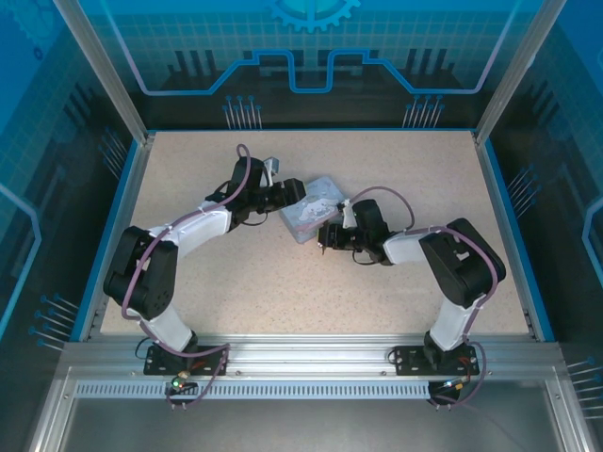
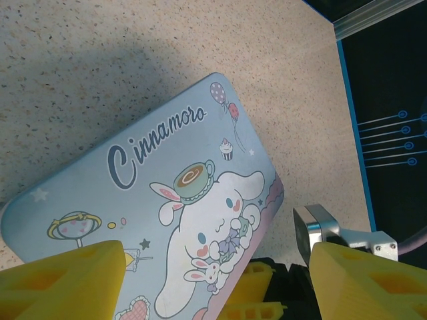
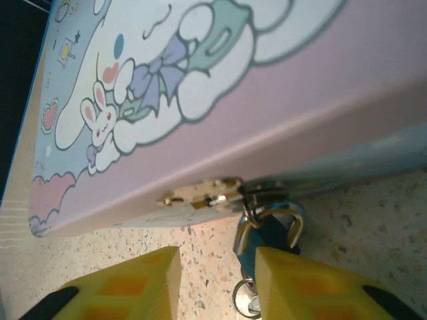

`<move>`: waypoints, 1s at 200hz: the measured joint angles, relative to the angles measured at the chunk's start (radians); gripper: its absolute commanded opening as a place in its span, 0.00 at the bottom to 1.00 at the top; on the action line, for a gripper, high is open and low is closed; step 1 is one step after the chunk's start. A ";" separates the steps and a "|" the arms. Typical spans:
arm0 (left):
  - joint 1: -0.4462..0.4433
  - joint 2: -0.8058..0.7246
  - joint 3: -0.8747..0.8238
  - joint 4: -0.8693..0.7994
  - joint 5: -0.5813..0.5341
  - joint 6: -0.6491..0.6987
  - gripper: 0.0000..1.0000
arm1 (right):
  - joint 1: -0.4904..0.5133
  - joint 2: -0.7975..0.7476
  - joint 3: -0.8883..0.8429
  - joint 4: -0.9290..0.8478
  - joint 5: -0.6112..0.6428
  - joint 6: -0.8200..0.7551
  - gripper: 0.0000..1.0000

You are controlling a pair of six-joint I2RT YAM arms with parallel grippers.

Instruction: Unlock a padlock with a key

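My right gripper should move over, grip the body (image 3: 268, 239) and unhook the padlock's shackle. The shackle hooks through the hasp (image 3: 252, 208), and the padlock's body hangs beyond my right gripper's gap.
The padlock (image 3: 268, 237), with a silver shackle and a blue-looking body, hangs from the brassy hasp (image 3: 203, 197) on the front of the pale blue cartoon tin box (image 1: 311, 209). A small metal ring with the key (image 3: 244, 297) shows just below the padlock's body. My right gripper (image 3: 217, 280) is open. Its right finger (image 3: 313, 287) covers part of the padlock, and bare table lies in the gap. My left gripper (image 2: 217, 287) is open wide over the box lid (image 2: 167, 173), not touching its sides.
The box lies in the middle of the speckled table (image 1: 396, 169), between the two arms. The right gripper's yellow fingers (image 2: 263, 293) and a silver block (image 2: 315, 230) show past the box's end in the left wrist view. Blue rails (image 1: 509, 217) edge the table.
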 measured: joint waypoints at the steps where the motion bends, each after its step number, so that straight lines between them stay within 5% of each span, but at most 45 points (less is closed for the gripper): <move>1: 0.000 0.000 0.000 0.000 0.000 0.000 0.74 | 0.000 -0.002 -0.001 -0.001 0.002 -0.001 0.43; 44: 0.000 0.000 0.000 0.000 0.000 0.000 0.74 | -0.011 -0.161 -0.078 -0.060 0.043 -0.058 0.49; 63: 0.000 0.000 -0.001 0.001 -0.001 0.000 0.74 | -0.019 -0.190 -0.084 -0.054 0.056 -0.061 0.41; 200: -0.001 0.000 -0.002 0.014 0.000 -0.001 0.74 | -0.039 0.038 -0.087 0.172 0.020 0.111 0.30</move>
